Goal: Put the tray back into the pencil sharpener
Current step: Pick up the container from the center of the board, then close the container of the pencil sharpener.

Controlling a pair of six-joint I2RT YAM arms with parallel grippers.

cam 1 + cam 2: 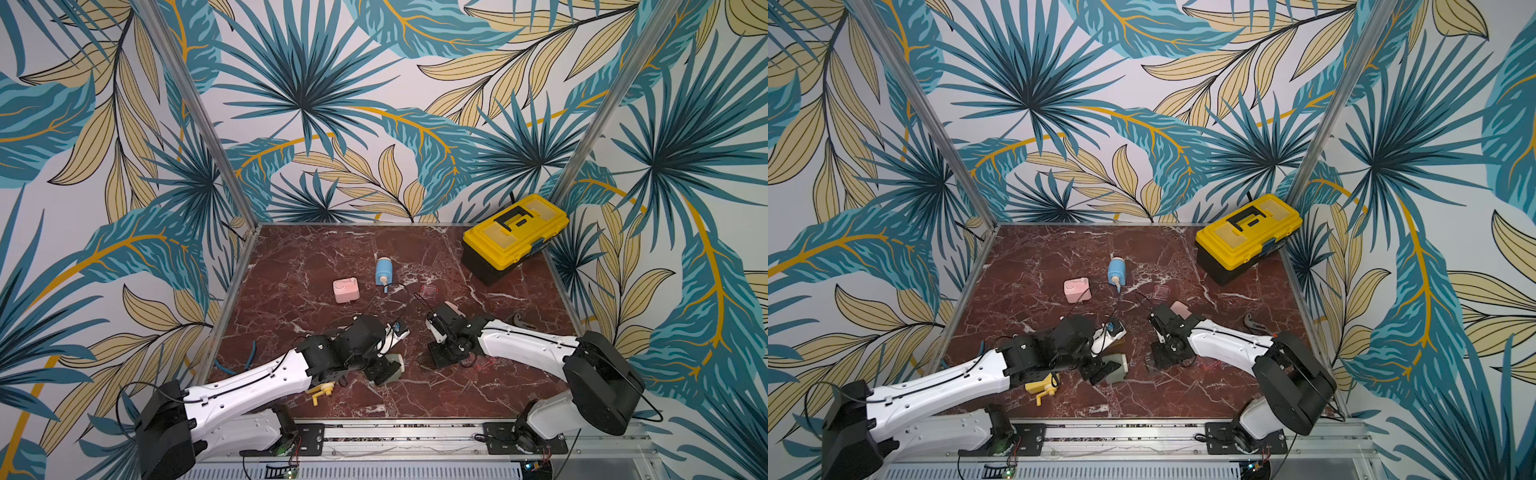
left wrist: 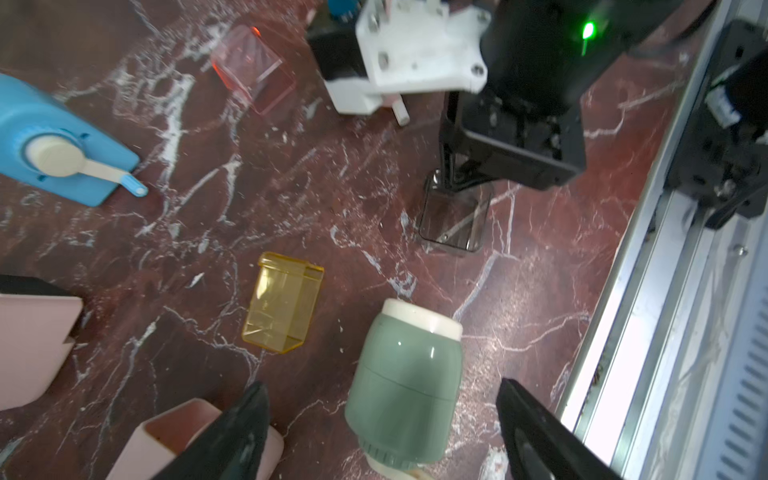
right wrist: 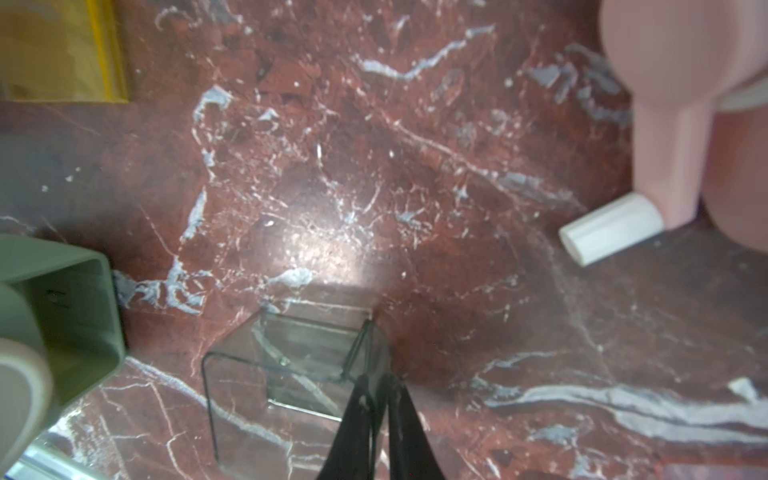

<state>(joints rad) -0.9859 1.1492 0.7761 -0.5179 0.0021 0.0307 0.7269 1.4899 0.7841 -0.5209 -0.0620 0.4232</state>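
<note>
The sharpener's open cavity (image 3: 73,320) faces the smoky tray and my left gripper's fingers straddle the grey-green sharpener (image 2: 405,385), so I should keep lowering until they close on its sides.
A grey-green pencil sharpener (image 2: 407,374) stands upright on the red marble table, and the right wrist view shows its open cavity (image 3: 62,299). My left gripper (image 2: 380,386) is open, one finger on each side of the sharpener with a gap on both sides; both top views show it over the sharpener (image 1: 395,365) (image 1: 1115,368). A clear smoky tray (image 3: 282,374) sits a short way from that cavity. My right gripper (image 3: 380,380) is shut on one thin wall of the tray (image 2: 453,220).
A yellow tray (image 2: 282,307) and a pink clear tray (image 2: 253,66) lie loose nearby. A blue sharpener (image 1: 384,270), pink sharpeners (image 1: 345,289) (image 3: 685,83), a yellow sharpener (image 1: 320,390) and a yellow toolbox (image 1: 515,232) share the table. The front rail (image 2: 665,291) is close.
</note>
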